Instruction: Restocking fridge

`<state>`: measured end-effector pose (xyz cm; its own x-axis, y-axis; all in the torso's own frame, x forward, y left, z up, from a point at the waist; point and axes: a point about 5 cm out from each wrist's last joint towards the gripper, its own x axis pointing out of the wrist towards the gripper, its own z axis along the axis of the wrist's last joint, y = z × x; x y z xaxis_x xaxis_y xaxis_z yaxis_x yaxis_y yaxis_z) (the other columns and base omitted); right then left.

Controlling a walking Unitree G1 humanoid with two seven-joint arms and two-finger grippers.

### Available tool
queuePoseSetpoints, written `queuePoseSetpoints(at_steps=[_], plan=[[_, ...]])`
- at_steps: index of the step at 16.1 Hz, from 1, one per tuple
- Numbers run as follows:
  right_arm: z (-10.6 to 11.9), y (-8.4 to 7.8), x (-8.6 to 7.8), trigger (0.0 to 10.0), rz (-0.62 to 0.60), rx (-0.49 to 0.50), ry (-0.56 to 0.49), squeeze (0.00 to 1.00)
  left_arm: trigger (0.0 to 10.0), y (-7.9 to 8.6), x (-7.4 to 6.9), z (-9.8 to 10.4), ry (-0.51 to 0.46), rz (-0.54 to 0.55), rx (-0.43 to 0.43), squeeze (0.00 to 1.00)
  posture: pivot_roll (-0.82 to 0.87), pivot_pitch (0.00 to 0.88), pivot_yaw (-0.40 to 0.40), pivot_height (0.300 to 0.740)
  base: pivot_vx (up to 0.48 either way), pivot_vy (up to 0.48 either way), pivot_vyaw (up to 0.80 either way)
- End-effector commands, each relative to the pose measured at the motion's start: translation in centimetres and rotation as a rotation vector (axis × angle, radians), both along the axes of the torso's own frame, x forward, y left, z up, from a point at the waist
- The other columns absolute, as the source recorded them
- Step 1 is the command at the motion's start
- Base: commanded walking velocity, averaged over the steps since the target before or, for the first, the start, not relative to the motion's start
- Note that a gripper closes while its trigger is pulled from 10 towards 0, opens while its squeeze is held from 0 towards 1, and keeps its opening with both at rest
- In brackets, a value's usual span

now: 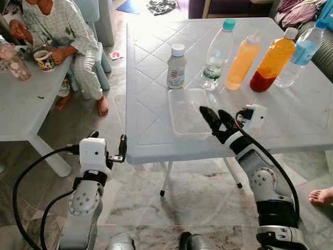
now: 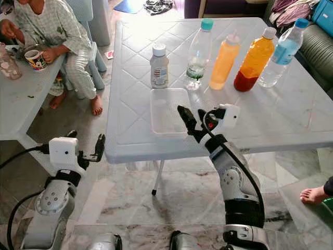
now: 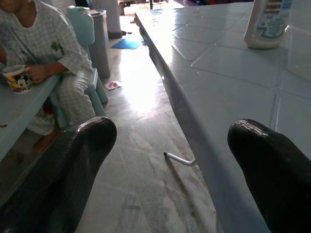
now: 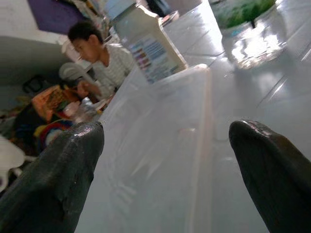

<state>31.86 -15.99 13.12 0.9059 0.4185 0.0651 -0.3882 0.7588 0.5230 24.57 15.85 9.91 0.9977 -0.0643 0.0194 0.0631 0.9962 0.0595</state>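
Note:
My right gripper will carry the clear plastic tray [image 1: 188,111] at a sideways slant, and the tray will keep its boxy shape, because the gripper's fingers straddle just one straight tray side [image 4: 201,141].
Several bottles stand in a row on the white table [image 1: 151,104]: a small white one [image 1: 177,66], a clear one with a teal cap [image 1: 218,54], two orange drinks [image 1: 243,61] [image 1: 273,60] and a blue-labelled water bottle [image 1: 304,49]. In front of them lies a clear plastic tray [image 1: 184,110]. My right gripper [image 1: 218,121] is open at the tray's near right corner, pointing over the tray [image 4: 160,145] towards the white bottle [image 4: 146,43]. My left gripper [image 1: 108,141] is open and holds nothing, low beside the table's near left edge [image 3: 194,126].
A person [image 1: 57,31] sits at a second white table [image 1: 21,104] on the left, holding a mug [image 1: 44,60]. A bare foot [image 1: 322,195] rests on the floor at the right. A sofa [image 2: 320,49] stands beyond the table's right side.

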Motion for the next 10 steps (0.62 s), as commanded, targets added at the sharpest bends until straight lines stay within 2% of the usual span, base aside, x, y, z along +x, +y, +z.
queuePoseSetpoints(at_steps=[1,5,6,7,10], plan=[[-0.4,-0.2,0.0,10.0,0.013,0.023,0.025,0.0,10.0,0.0,0.0,0.4,-0.007,-0.002,0.012,0.0,0.16,0.14,-0.01,0.74,0.0,0.0,0.0],[-1.5,0.0,0.2,10.0,0.031,0.015,0.07,0.0,10.0,0.0,-0.1,0.4,-0.006,-0.001,0.012,0.0,0.17,0.145,-0.01,0.74,0.0,0.0,0.0],[-1.7,0.1,0.5,3.6,0.03,0.034,0.085,0.0,10.0,0.0,-0.1,0.4,-0.005,-0.001,0.011,0.0,0.17,0.147,-0.009,0.74,0.0,0.0,0.0],[-1.7,0.1,0.6,0.0,0.035,0.038,0.083,0.0,10.0,0.0,-0.1,0.4,-0.005,-0.001,0.011,0.0,0.17,0.147,-0.009,0.74,0.0,0.0,0.0],[-1.4,0.7,1.0,0.0,0.062,0.037,0.075,0.0,10.0,0.1,-0.1,0.5,-0.005,-0.001,0.014,0.0,0.17,0.148,-0.008,0.74,0.0,0.0,0.0]])
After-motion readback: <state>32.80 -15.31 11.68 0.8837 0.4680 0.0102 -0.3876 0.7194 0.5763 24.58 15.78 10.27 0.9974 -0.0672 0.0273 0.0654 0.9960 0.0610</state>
